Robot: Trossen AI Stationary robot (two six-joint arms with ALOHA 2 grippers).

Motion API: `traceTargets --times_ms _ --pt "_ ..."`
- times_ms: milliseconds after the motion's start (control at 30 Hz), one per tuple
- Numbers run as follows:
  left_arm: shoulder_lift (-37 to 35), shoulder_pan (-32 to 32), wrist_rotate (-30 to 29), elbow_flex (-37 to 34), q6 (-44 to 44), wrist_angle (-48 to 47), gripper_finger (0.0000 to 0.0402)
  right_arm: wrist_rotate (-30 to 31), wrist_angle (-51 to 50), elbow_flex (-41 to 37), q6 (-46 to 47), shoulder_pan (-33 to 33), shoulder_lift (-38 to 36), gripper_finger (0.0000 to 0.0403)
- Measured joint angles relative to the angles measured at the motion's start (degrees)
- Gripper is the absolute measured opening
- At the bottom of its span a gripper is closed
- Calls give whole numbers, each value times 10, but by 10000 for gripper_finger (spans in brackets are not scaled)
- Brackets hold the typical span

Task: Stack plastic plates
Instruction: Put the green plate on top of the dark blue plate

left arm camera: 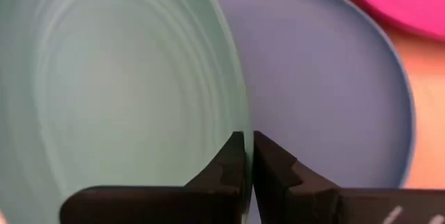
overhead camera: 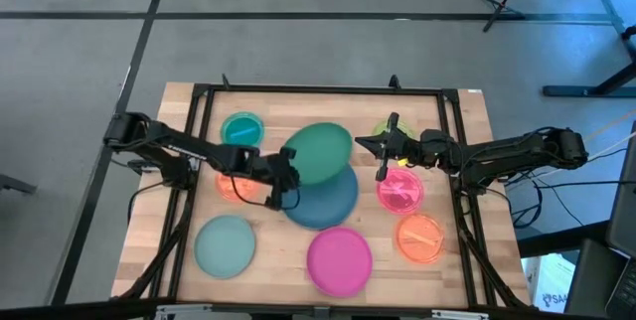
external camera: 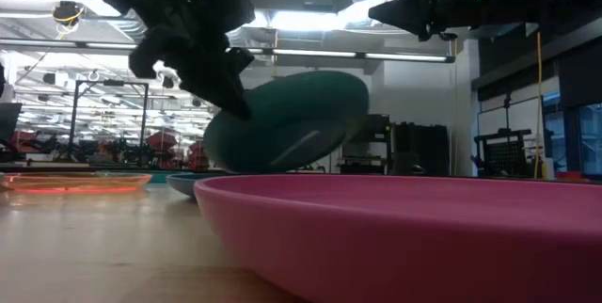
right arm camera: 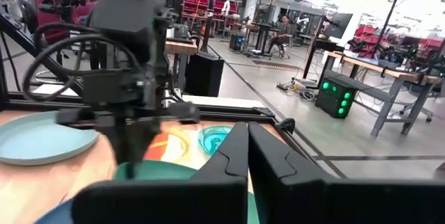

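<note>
Next, my left gripper eases frontward and levels the large green plate (overhead camera: 322, 147) over the blue plate (overhead camera: 326, 203), as the green one tilts and overhangs the large blue plate's back.
My left gripper (overhead camera: 283, 173) is shut on the large green plate (overhead camera: 320, 151), which it holds tilted over the large blue plate (overhead camera: 326, 201) at the table's middle. In the low view the green plate (external camera: 287, 119) slants above the blue plate (external camera: 188, 183). My right gripper (overhead camera: 373, 147) is shut and empty, hovering just right of the green plate and over the partly hidden lime plate (overhead camera: 390, 129). The magenta plate (overhead camera: 339, 260) and the pale teal plate (overhead camera: 225, 245) lie flat near the front edge. My left gripper pinches the green plate's rim (left arm camera: 240, 123) between its two fingers, at the plate's left edge. The fingers (left arm camera: 226, 165) come from the table's left, slanting down. The plate is tilted with its right side raised. I cannot tell whether its low edge touches the blue plate.
A small teal plate (overhead camera: 241, 129) lies at the back left and an orange one (overhead camera: 235, 187) under my left arm. A pink plate (overhead camera: 399, 189) and another orange plate (overhead camera: 421, 238) lie at the right. A black frame (overhead camera: 318, 89) rims the table.
</note>
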Motion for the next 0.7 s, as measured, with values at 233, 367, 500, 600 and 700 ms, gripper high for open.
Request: traceTargets --times_ms 233,367,500,600,700 --pt "25 -57 2 0 -18 23 10 0 5 0 0 0 0 1" --pt "25 -78 -28 0 -22 28 10 0 -5 0 1 0 0 1" --pt "25 -97 -69 6 -7 26 10 0 -10 0 2 0 0 1" --pt "25 -107 -68 23 -7 28 10 0 -15 0 2 1 0 1" --pt "24 -115 -52 31 -6 46 10 3 -16 0 2 0 0 1"
